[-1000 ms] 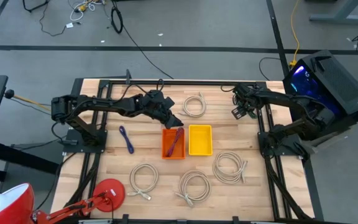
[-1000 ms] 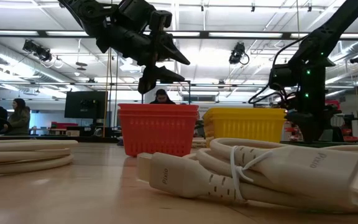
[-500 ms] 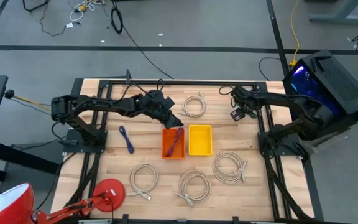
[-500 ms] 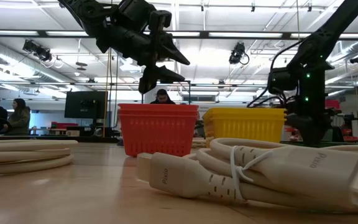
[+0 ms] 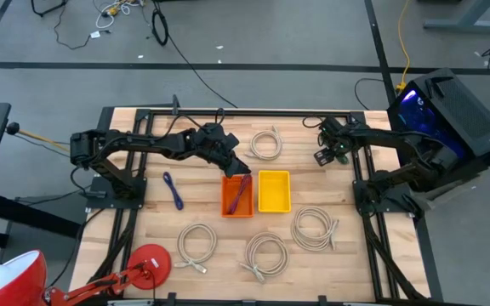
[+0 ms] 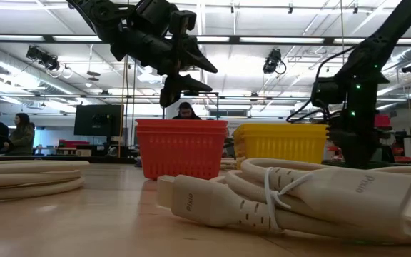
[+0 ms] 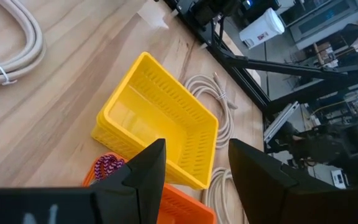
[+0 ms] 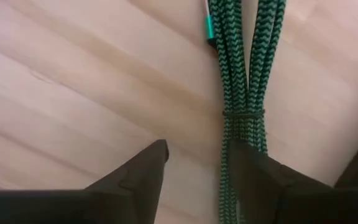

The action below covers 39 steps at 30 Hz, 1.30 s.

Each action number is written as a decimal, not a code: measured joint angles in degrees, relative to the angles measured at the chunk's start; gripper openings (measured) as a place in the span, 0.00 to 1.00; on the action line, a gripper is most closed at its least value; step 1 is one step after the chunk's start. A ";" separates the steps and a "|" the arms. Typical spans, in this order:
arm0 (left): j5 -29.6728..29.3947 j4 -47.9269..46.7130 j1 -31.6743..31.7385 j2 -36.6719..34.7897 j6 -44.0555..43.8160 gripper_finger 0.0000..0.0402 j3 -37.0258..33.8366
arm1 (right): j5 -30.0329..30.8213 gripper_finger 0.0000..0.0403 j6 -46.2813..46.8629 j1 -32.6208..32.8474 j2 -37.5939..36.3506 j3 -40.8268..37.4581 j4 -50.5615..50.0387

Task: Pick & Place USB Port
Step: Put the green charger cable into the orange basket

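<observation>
My right gripper has the green cable bundle (image 8: 246,132) under one finger. It should stay open, shift until both fingers straddle it, and close beside the bundle's tie (image 8: 243,114) before lifting.
A green braided cable bundle (image 8: 244,74), bound by a tie, lies on the table at the far right. My right gripper (image 5: 327,155) is down at it, open, and in the right wrist view (image 8: 194,152) the bundle runs past one finger. My left gripper (image 5: 238,164) is open and empty above the far end of the orange basket (image 5: 226,206), as the left wrist view (image 7: 194,146) shows. A purple cable (image 5: 242,192) lies in that basket. The yellow basket (image 5: 274,190) stands right beside it.
A dark blue cable (image 5: 173,190) lies on the table left of the orange basket. White coiled cables lie at the far middle (image 5: 266,143), near left (image 5: 196,245), near middle (image 5: 266,255) and near right (image 5: 315,228). A red lamp (image 5: 147,263) stands at the near left corner.
My right arm has shifted a little and come down to the surface at the far right of the table. Its gripper stays open.
</observation>
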 joint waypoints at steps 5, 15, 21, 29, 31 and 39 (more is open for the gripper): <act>-0.07 -0.02 0.12 0.00 0.32 0.45 0.00 | 0.41 0.37 -1.94 1.85 -3.64 1.17 -0.85; -0.03 0.02 0.46 0.00 0.15 0.45 0.00 | -6.81 0.02 -4.23 1.39 -2.95 1.45 -0.48; 0.00 0.02 0.39 0.00 0.10 0.45 0.00 | -10.00 0.07 -2.88 1.33 -3.08 0.41 2.57; 0.37 0.02 0.37 0.00 -0.53 0.45 0.00 | -11.06 0.24 -2.46 1.34 -3.08 0.37 3.58; 0.37 0.02 0.37 0.00 -0.53 0.45 0.00 | -11.24 0.28 -2.66 1.34 -3.08 0.38 3.57; 0.01 0.04 0.37 0.01 -0.50 0.45 0.00 | -6.32 0.24 -3.66 1.35 -3.10 0.53 -0.10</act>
